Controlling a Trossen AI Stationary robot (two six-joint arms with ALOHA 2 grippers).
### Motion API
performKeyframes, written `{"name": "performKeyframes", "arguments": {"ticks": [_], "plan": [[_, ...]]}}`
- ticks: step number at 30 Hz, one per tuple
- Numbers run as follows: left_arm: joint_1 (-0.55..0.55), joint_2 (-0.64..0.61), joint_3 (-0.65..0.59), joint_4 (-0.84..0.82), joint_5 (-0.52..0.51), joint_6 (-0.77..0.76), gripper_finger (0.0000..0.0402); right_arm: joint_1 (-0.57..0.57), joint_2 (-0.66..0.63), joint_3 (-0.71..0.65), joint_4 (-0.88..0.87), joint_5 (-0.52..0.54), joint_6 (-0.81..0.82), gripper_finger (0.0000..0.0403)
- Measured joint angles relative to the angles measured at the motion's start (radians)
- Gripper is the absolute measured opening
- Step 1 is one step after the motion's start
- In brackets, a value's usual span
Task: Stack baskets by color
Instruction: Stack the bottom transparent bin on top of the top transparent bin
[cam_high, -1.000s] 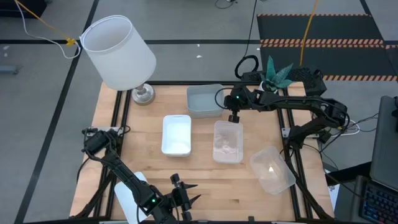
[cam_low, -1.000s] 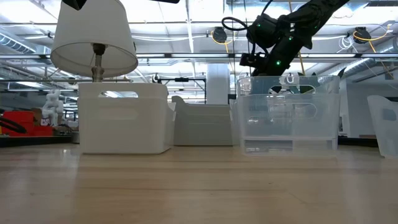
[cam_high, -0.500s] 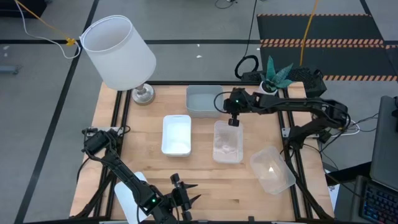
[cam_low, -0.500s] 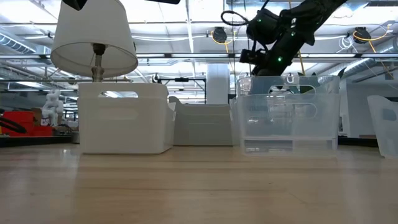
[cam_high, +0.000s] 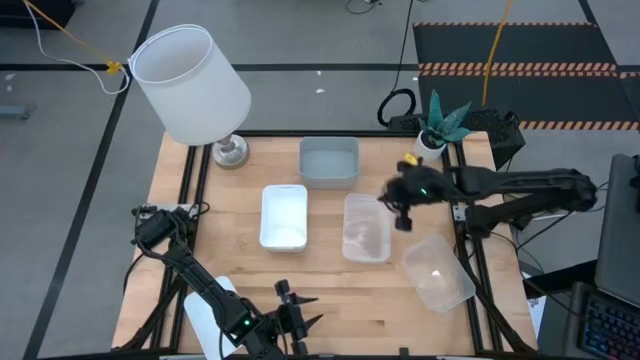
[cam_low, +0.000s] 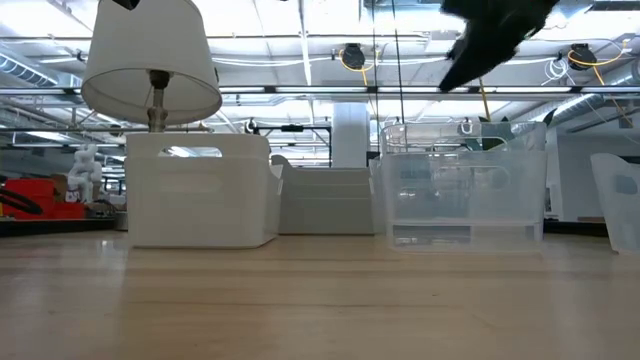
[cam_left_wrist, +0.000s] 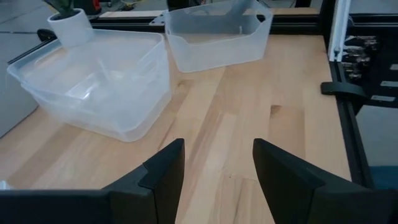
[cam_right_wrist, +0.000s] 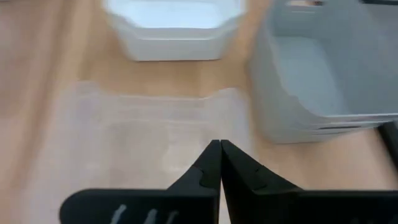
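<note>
The crooked clear basket (cam_high: 438, 271) stands apart from the clear one in the centre, so my right gripper should continue to move to its near rim (cam_high: 451, 302) until the open fingers are on both sides of it.
Several baskets stand on their bottoms on the wooden table (cam_high: 220, 260). The grey-blue one (cam_high: 328, 160) is at the far middle and the white one (cam_high: 283, 215) at the centre. A clear one (cam_high: 366, 227), which seems to have another nested in it, stands right of the white one. A second clear one (cam_high: 438, 272) lies askew near the right edge. My right gripper (cam_high: 403, 215) hovers shut above the right rim of the centre clear basket (cam_right_wrist: 143, 143). My left gripper (cam_high: 300, 318) waits open at the near edge, with nothing between its fingers (cam_left_wrist: 217, 168).
A table lamp with a big white shade (cam_high: 190, 85) stands at the far left corner. A small white plant pot (cam_high: 432, 138) sits at the far right corner. Black frame rails (cam_high: 465, 240) run along the table's edges. Bare wood lies between the baskets and the near edge.
My right gripper, shut throughout, has drawn back from beside the grey-blue basket toward the table's right and near side. It has also risen, and it is blurred in the low view. No basket has moved.
</note>
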Motion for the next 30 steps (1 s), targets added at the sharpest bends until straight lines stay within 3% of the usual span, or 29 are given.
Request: {"name": "performKeyframes", "arguments": {"ticks": [8,17,20,24,27,30], "plan": [[0.004,-0.009,0.0,0.027,0.03,-0.013,0.0191,0.352,-0.096,0.0,-0.189,0.106,0.255,0.0],[0.006,-0.009,0.0,0.036,0.03,-0.023,0.0191,0.709,-0.033,0.0,-0.265,0.111,0.627,0.0],[0.009,-0.009,0.0,0.041,0.03,-0.023,0.0191,0.789,0.004,0.0,-0.268,0.071,0.702,0.0],[0.01,-0.008,0.0,0.041,0.031,-0.035,0.0191,0.869,0.036,0.0,-0.266,-0.062,0.806,0.0008],[0.01,-0.008,0.0,0.041,0.031,-0.039,0.0191,0.917,0.048,0.0,-0.269,-0.172,0.904,0.0028],[0.009,-0.008,0.0,0.041,0.032,-0.04,0.0191,0.96,0.057,0.0,-0.274,-0.214,0.974,0.0057]]}}
